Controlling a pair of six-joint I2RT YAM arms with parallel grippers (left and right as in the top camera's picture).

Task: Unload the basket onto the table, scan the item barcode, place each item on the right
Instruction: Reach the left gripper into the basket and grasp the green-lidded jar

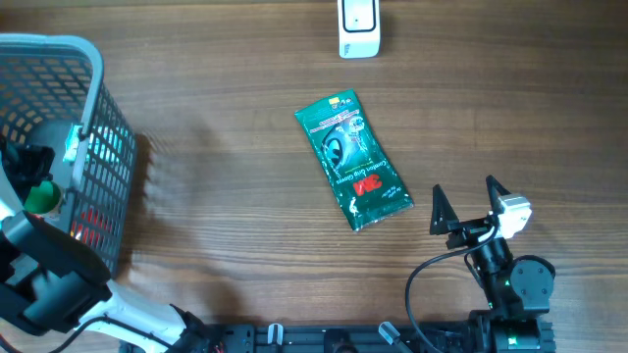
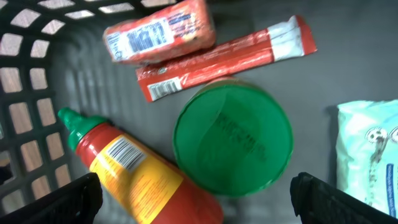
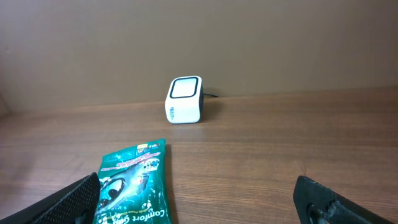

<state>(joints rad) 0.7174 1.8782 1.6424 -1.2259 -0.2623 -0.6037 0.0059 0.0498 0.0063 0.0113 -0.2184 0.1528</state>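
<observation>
My left gripper should keep going down until its open fingers close around the lid's rim (image 2: pixel 289 140), because the green round lid (image 2: pixel 233 138) faces up between them.
A green 3M glove packet (image 1: pixel 351 162) lies flat on the wooden table, also low left in the right wrist view as the packet (image 3: pixel 134 183). The white barcode scanner (image 1: pixel 358 25) stands at the far edge, facing my right gripper (image 3: pixel 199 202). That gripper (image 1: pixel 466 201) is open and empty, just right of the packet. My left gripper (image 2: pixel 199 199) hangs open inside the basket (image 2: pixel 31 93), above a red sauce bottle (image 2: pixel 134 171) with a barcode label and a green round lid (image 2: pixel 233 140). It touches nothing.
The grey mesh basket (image 1: pixel 98 108) stands at the table's left edge. It also holds a red packet (image 2: pixel 161 31), a long red packet (image 2: pixel 224 62) and a pale blue packet (image 2: pixel 367 155). The left arm reaches over the basket's rim.
</observation>
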